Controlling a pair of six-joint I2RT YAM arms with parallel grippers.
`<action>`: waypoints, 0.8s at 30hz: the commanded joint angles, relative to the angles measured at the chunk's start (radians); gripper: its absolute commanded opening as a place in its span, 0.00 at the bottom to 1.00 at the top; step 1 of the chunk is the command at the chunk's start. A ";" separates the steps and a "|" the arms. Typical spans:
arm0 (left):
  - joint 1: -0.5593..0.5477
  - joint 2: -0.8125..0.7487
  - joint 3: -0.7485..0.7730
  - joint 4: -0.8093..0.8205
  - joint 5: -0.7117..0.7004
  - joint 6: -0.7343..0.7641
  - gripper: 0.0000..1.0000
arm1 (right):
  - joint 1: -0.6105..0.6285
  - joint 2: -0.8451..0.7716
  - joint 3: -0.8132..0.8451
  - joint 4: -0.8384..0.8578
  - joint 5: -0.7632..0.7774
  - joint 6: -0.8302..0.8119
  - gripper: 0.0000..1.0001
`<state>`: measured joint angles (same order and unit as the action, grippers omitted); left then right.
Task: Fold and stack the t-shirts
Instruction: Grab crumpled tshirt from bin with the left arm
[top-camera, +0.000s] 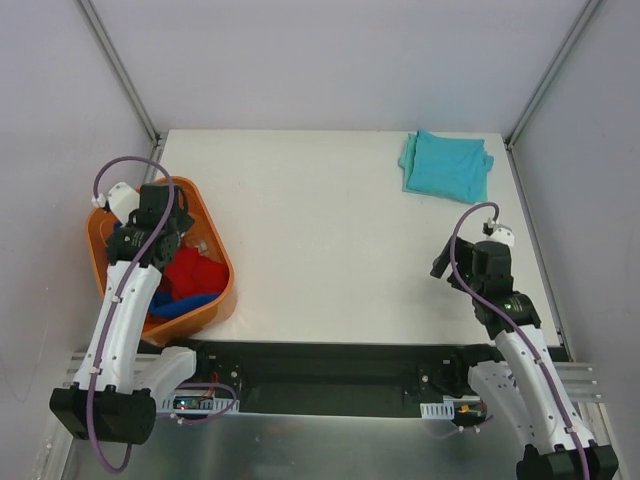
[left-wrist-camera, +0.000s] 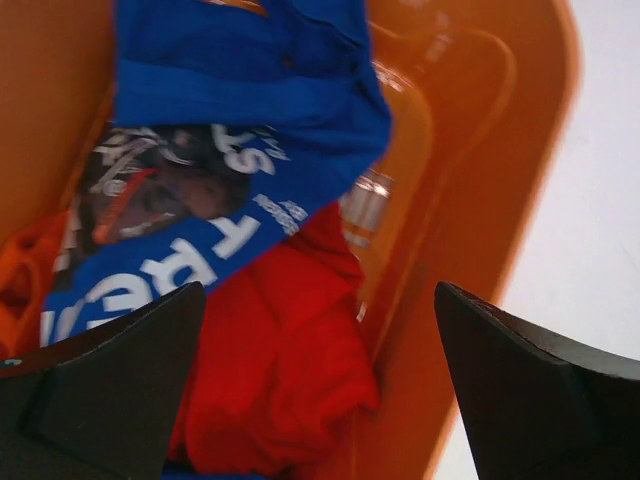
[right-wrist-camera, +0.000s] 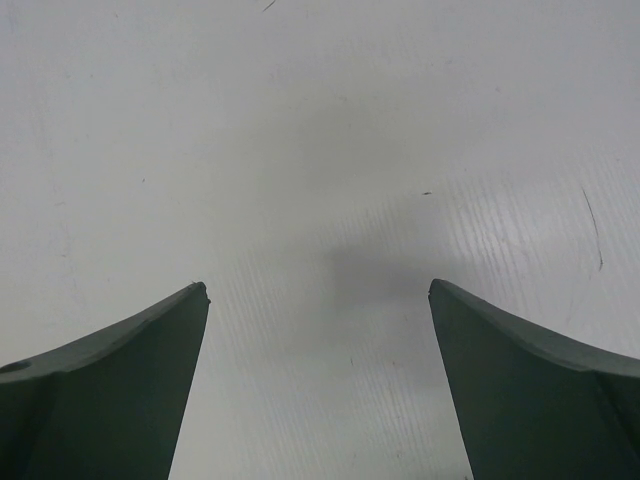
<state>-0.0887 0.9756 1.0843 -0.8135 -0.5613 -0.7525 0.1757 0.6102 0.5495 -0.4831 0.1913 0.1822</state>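
Note:
My open left gripper is moving toward the far blue folds (left-wrist-camera: 270, 55) and should keep going until it closes on them, because the royal blue t-shirt (left-wrist-camera: 245, 215) lies on top of the red t-shirt.
A folded light teal t-shirt (top-camera: 446, 166) lies at the table's far right. A red t-shirt (top-camera: 193, 274) and a royal blue t-shirt (top-camera: 180, 306) lie crumpled in the orange tub (top-camera: 222, 262) at the left. In the left wrist view the blue shirt (left-wrist-camera: 250, 90) with white lettering lies over the red shirt (left-wrist-camera: 285, 360). My left gripper (left-wrist-camera: 320, 300) is open and empty, just above the shirts inside the tub; it also shows in the top view (top-camera: 160, 215). My right gripper (right-wrist-camera: 318, 290) is open and empty over bare table, at the right in the top view (top-camera: 450, 265).
The tub's orange wall (left-wrist-camera: 470, 200) stands just right of my left fingers. The white table (top-camera: 330, 250) has walls at the back and sides, with metal posts at the back corners. A black strip runs along the near edge.

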 joint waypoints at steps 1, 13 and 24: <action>0.104 0.034 0.023 -0.128 -0.169 -0.096 0.99 | 0.005 0.029 0.030 0.066 -0.036 -0.006 0.97; 0.279 0.333 0.118 0.060 -0.125 0.068 0.99 | 0.007 0.138 0.098 0.043 -0.092 -0.036 0.97; 0.391 0.636 0.236 0.333 0.121 0.215 0.99 | 0.008 0.109 0.144 -0.061 -0.093 -0.052 0.97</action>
<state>0.2600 1.5505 1.2640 -0.6247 -0.5880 -0.6220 0.1768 0.7490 0.6510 -0.5137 0.1150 0.1368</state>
